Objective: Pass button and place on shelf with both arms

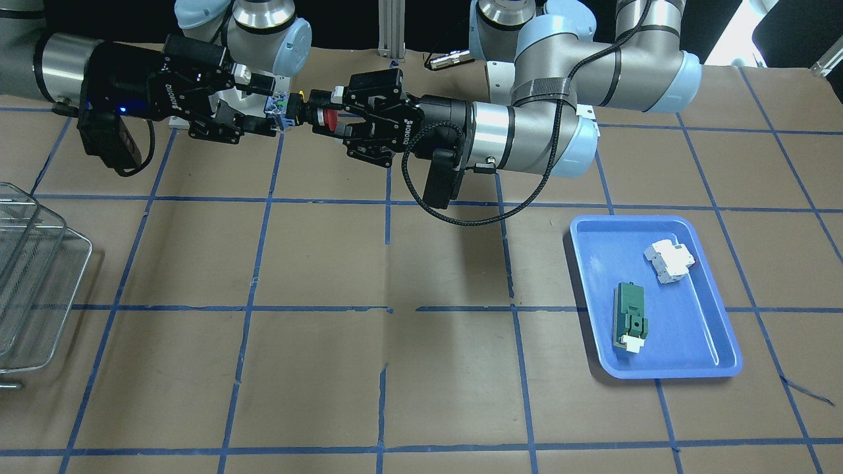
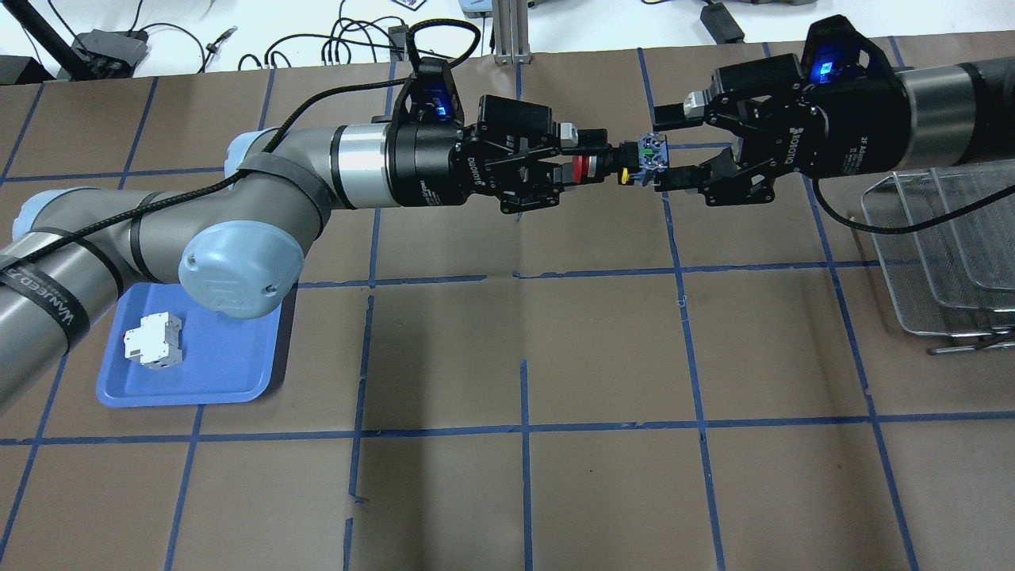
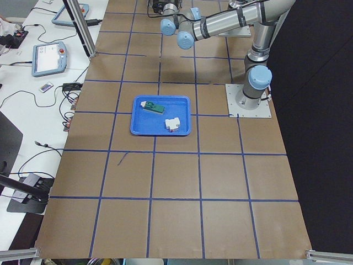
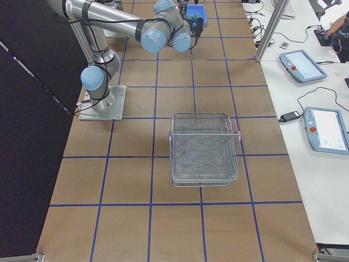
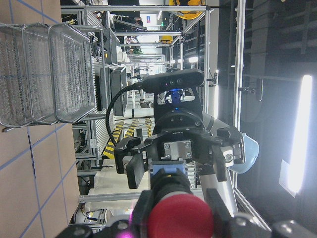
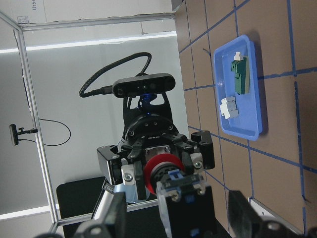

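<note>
My right gripper should grip the blue end before my left gripper moves away, because my left gripper is holding the button far from the shelf (image 1: pixel 35 280).
The button (image 2: pixel 626 159) hangs above the table between the two grippers, red cap toward the left arm, blue end toward the right arm. My left gripper (image 2: pixel 591 159) is shut on the button at its red cap (image 1: pixel 327 118). My right gripper (image 2: pixel 670 148) is open, its fingers on either side of the button's blue end (image 1: pixel 280 108) with gaps showing. The right wrist view shows the blue end (image 6: pixel 181 186) between spread fingers. The left wrist view shows the red cap (image 5: pixel 181 218). The wire-mesh shelf (image 2: pixel 944 238) stands on the table, on the right arm's side.
A blue tray (image 1: pixel 698 316) on the left arm's side holds a green block (image 1: pixel 631 315) and a white block (image 1: pixel 670 260). The left arm's elbow (image 2: pixel 238 262) hangs over the tray's corner. The shelf also shows in the front view (image 1: pixel 33 276).
</note>
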Robot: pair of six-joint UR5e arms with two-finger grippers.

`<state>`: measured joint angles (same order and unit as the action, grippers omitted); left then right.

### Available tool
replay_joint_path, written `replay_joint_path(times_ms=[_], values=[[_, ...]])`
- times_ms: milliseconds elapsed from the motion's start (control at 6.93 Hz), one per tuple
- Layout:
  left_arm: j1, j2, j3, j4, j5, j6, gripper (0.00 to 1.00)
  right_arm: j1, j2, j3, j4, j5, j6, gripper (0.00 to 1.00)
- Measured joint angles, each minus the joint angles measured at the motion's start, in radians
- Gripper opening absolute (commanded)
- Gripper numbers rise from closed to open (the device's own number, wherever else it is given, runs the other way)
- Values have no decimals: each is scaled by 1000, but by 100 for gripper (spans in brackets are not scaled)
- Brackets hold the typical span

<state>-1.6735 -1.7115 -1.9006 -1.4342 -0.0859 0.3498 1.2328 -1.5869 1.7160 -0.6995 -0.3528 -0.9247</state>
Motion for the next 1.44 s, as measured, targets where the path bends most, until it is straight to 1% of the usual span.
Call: replay_joint_path(times_ms=[144,288,433,577,1010,1298,1442], values=[[0,0,0,0,0,0,6,0,0,1,0,-4,-3,44],[0,0,0,0,0,0,10,-1,0,2,0,-6,-7,41],[-1,1,0,0,0,0,26,-1,0,2,-1,-6,-9,39],[-1,2,0,0,0,0,99,-1,1,2,-1,-9,-9,39],[-2,3,10,5,0,-3,100,-1,5,-5,-3,-19,-8,39],[2,13,18,27,8,-58,100,-7,6,-14,-8,-25,-6,39],[12,21,26,87,53,-141,100,-12,4,-29,-16,-53,-4,31]])
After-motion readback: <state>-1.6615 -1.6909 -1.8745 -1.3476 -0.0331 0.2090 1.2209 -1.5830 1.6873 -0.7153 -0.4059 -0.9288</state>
